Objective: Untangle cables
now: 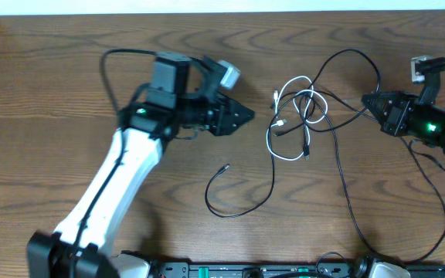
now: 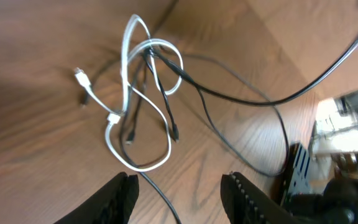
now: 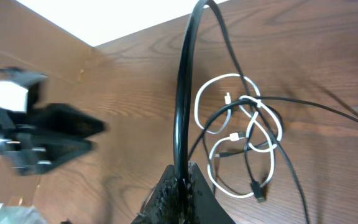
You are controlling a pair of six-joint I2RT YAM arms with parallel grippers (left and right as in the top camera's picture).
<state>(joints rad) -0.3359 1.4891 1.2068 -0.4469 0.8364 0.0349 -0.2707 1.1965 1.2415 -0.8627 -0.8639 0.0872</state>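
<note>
My gripper will pull the white cable (image 2: 125,70), and I expect the black cables to stay caught with it, since white loops cross them at the knot (image 2: 149,51).
The cables lie knotted mid-table: a white cable (image 1: 284,153) (image 2: 114,146) (image 3: 211,155) looped through thin black ones. My right gripper (image 1: 366,100) (image 3: 182,182) is shut on a black cable (image 1: 346,52) (image 3: 180,106) that arcs up out of the knot. My left gripper (image 1: 247,114) (image 2: 180,198) is open just left of the knot and holds nothing. In the left wrist view, another black cable (image 1: 242,208) (image 2: 160,194) runs along the table below the gap between its fingers, and its plug end (image 1: 224,166) lies free.
A black equipment rail (image 1: 269,270) runs along the table's front edge. A long black cable (image 1: 346,193) trails from the knot to that edge. A small white-and-grey camera is mounted on the right arm.
</note>
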